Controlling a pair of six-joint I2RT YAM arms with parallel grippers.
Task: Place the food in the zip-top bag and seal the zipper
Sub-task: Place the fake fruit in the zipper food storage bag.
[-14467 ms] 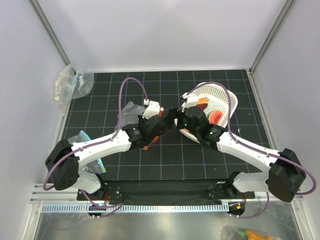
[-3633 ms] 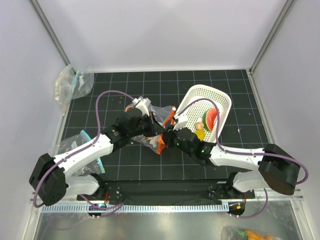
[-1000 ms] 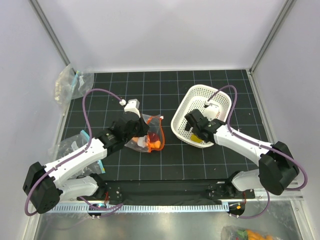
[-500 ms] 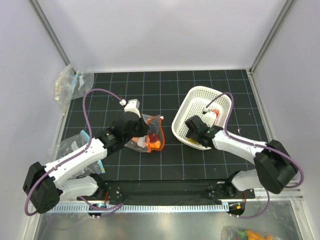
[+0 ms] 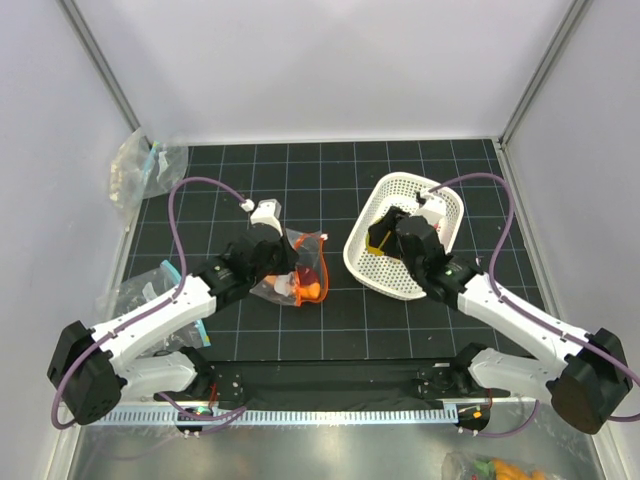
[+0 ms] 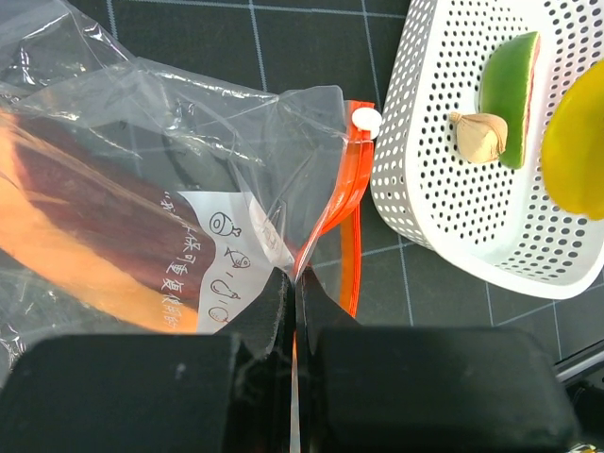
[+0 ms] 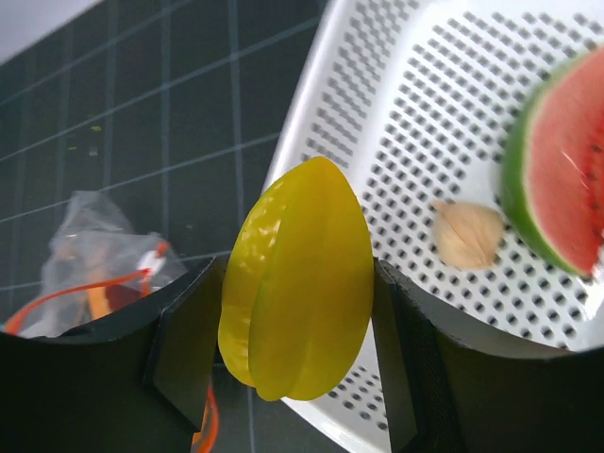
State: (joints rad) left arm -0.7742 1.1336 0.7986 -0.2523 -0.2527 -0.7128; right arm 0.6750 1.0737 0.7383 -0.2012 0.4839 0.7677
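The robot's left gripper is holding the bag's opening (image 5: 312, 267) open toward the yellow ridged fruit, so the right gripper should continue to carry the fruit until the fruit is beyond the zipper (image 5: 325, 279).
The clear zip-top bag (image 5: 303, 270) lies left of centre with an orange carrot piece (image 6: 57, 250) and a dark red piece (image 6: 118, 226) inside. My left gripper (image 6: 294, 283) is shut on the bag's mouth edge at the red-orange zipper (image 6: 344, 193), which stands open. My right gripper (image 7: 297, 293) is shut on the yellow star fruit (image 7: 297, 278) and holds it above the left part of the white basket (image 5: 440, 205). The watermelon slice (image 7: 562, 160) and the beige garlic (image 7: 467, 234) lie in the basket.
Clear bags with teal trim lie at the back left corner (image 5: 145, 165) and at the left edge (image 5: 160, 285). Grey walls and frame posts close the mat on three sides. Both arms' purple cables arch above the mat.
My right gripper has moved right from beside the bag to the basket and now holds the yellow star fruit. The left arm and bag have moved slightly.
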